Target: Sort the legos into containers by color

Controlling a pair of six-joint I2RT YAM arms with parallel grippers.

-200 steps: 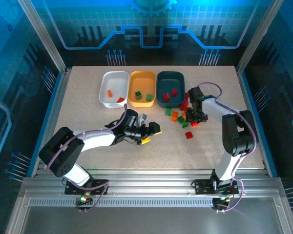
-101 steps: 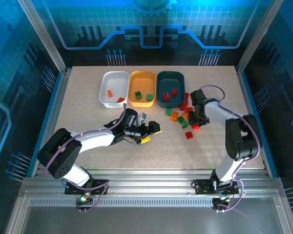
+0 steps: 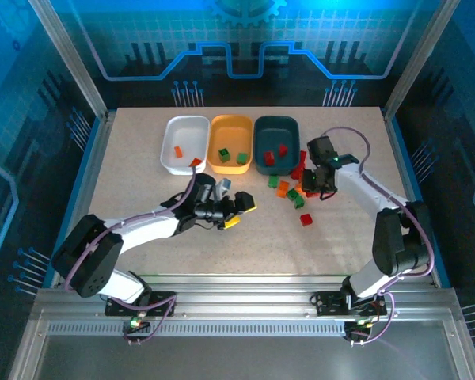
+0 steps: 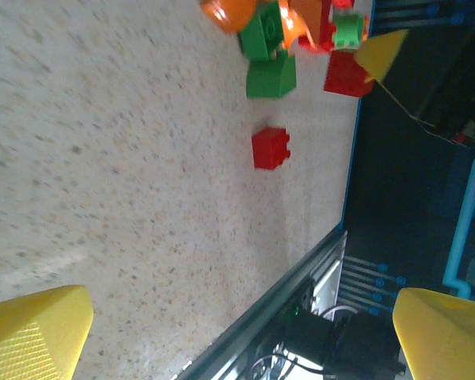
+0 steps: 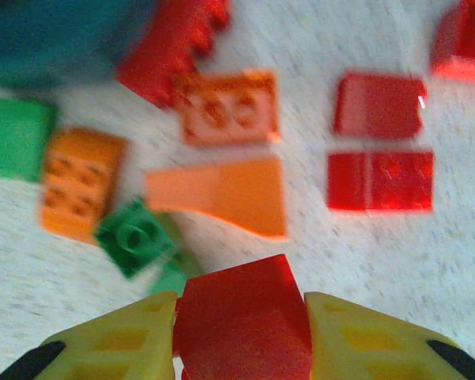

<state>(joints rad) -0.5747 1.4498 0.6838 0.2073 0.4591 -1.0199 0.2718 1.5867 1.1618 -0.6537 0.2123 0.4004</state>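
The lone red brick sits beside the pile [image 3: 294, 194] where the robot's right gripper is working, so next the left gripper moves back and leaves that brick [image 3: 306, 219] for the right gripper.
Loose legos [image 3: 291, 192] in red, orange and green lie right of the table's middle, and one red brick [image 3: 305, 219] sits apart nearer me. My right gripper [image 5: 244, 342] is shut on a red brick [image 5: 244, 321], held just above the pile; in the top view this gripper [image 3: 315, 188] is right of the teal tray [image 3: 276, 127]. My left gripper [image 3: 239, 212] stands open and empty over bare table, and its wrist view has the lone red brick [image 4: 270, 148] ahead. The white tray [image 3: 174, 127] holds an orange and a red piece, the orange-yellow tray [image 3: 230, 123] two green bricks, the teal tray two red ones.
Under my right gripper lie an orange wedge [image 5: 222, 194], two flat red bricks [image 5: 380, 180], orange bricks [image 5: 77, 182] and a green brick [image 5: 134, 237]. The table's right edge [image 4: 332, 237] runs well away from the lone red brick. The three trays stand side by side at the back.
My right gripper has risen from the pile with the red brick and shifted back toward the teal tray. My left gripper has drifted slightly left, still open.
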